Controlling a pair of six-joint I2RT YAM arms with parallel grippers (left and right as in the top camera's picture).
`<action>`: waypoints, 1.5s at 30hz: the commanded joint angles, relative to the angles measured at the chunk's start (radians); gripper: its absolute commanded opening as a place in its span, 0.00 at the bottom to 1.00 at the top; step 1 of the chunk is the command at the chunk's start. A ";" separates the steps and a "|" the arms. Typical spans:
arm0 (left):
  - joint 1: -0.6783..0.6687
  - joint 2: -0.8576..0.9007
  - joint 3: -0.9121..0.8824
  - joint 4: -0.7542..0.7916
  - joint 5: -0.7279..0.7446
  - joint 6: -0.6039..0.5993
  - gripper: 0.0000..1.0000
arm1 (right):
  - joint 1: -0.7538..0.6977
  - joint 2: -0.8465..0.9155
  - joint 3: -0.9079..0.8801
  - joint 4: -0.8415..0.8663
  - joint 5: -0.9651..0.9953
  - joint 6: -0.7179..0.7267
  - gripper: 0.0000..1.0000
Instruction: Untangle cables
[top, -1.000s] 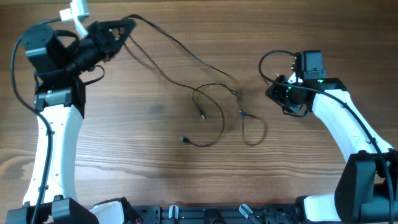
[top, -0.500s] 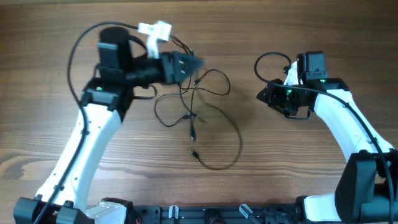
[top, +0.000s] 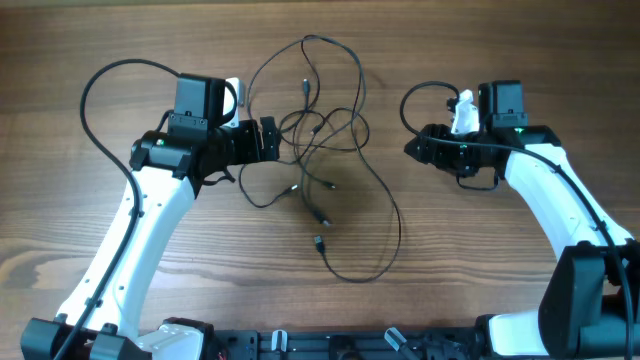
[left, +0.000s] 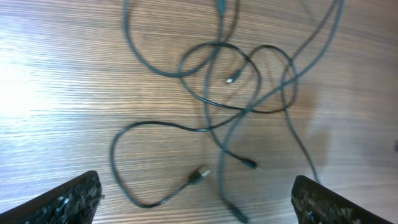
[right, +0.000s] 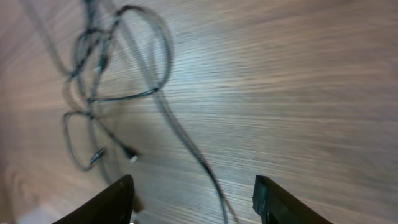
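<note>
The black cable's loops (top: 350, 122) are under the gray cable, so my right gripper needs to raise the gray cable near its far bend (top: 354, 57) before my left gripper pulls.
The cables (top: 318, 128) lie as a loose tangle of thin black cords on the wooden table, mid-table and toward the far edge, with one long loop (top: 397, 215) trailing toward the front. Small plug ends (top: 318, 243) poke out below the knot. My left gripper (top: 268, 140) sits at the tangle's left edge, open wide and holding nothing. In the left wrist view the cords (left: 217, 106) and a silvery plug (left: 200, 175) rest on the wood ahead of my left gripper (left: 196, 202). My right gripper (top: 412, 150) is open to the right of the tangle. Under my right gripper (right: 194, 202) passes a blurred cord (right: 211, 180).
The wooden table (top: 500, 270) stretches to both sides of the tangle. Thick black wires fixed to the arms arc above the left arm (top: 100, 80) and the right wrist (top: 420, 95). The arm bases (top: 330, 345) line the front edge.
My left arm swung from the far left corner to mid-table with the cables, then opened and let them fall into a bunch. The right gripper opened wider and moved a little to the left, toward the tangle.
</note>
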 joint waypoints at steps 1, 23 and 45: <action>0.003 0.019 -0.003 -0.016 -0.079 -0.052 1.00 | 0.041 0.012 0.004 0.081 -0.028 -0.102 0.68; -0.071 0.059 -0.003 -0.031 -0.015 -0.055 1.00 | 0.238 0.425 0.003 0.946 0.097 0.273 0.56; -0.071 0.061 -0.003 0.006 -0.015 -0.055 1.00 | 0.227 -0.380 0.030 0.369 0.040 -0.020 0.04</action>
